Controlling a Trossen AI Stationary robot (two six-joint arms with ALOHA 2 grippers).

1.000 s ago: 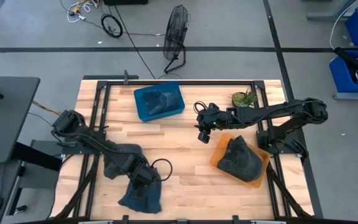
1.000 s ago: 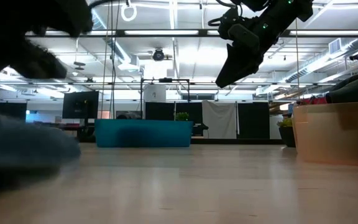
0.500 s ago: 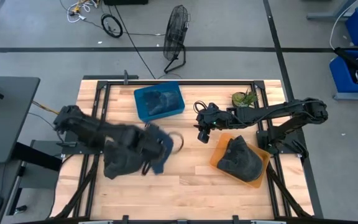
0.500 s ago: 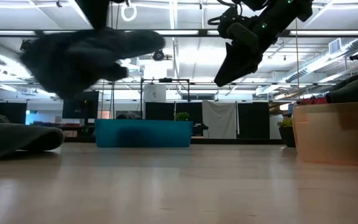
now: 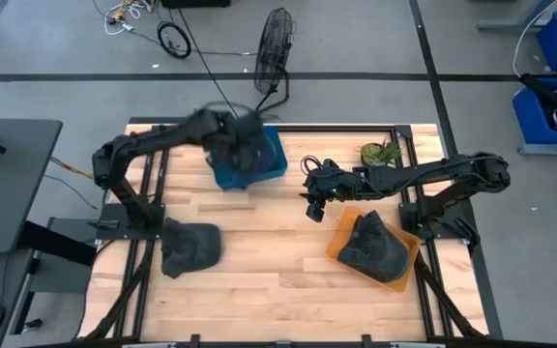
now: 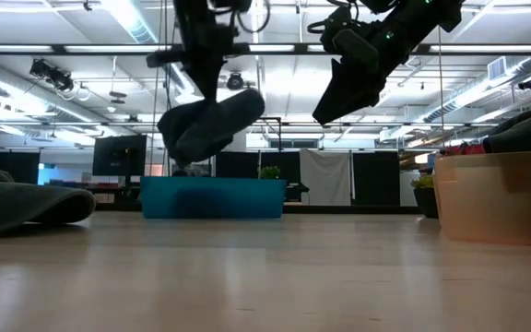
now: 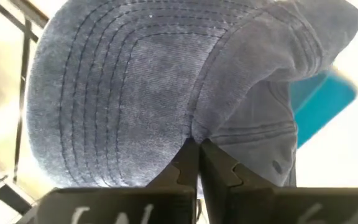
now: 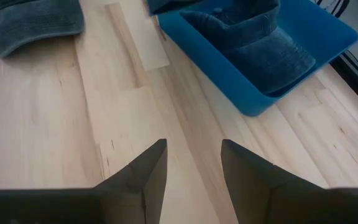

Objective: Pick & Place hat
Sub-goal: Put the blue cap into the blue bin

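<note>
The blue-grey denim cap (image 6: 216, 127) is hanging clear above the blue bin's rim (image 6: 212, 180). My left gripper should next move the cap down until it sits inside the bin, and then let go.
A blue-grey denim cap (image 5: 245, 145) hangs from my shut left gripper (image 7: 197, 158) above the blue bin (image 5: 278, 166) at the table's far side. In the low view, the cap (image 6: 212, 124) hangs clear over the bin (image 6: 212, 198). Another cap (image 8: 260, 43) lies inside that bin. A dark hat (image 5: 190, 246) rests crown-up on the table near the left edge. My right gripper (image 5: 315, 208) hovers open above the table's middle and touches nothing. My left gripper pinches the cap between its two fingers at a fold where the stitched brim meets the crown (image 7: 194, 134). The fingers come from above. The cap hangs below them, lifted clear of the table and above the bin.
An orange bin (image 5: 409, 253) at the right near side holds a dark hat (image 5: 373, 246). A small potted plant (image 5: 380, 153) stands at the far right. Bare wood lies between the bins and along the near edge. A fan (image 5: 276, 43) stands on the floor beyond the table.
My left arm has swung fast from the near left of the table up and toward the far edge, carrying the cap from the table top to above the blue bin. The cap is lifted clear and hangs.
</note>
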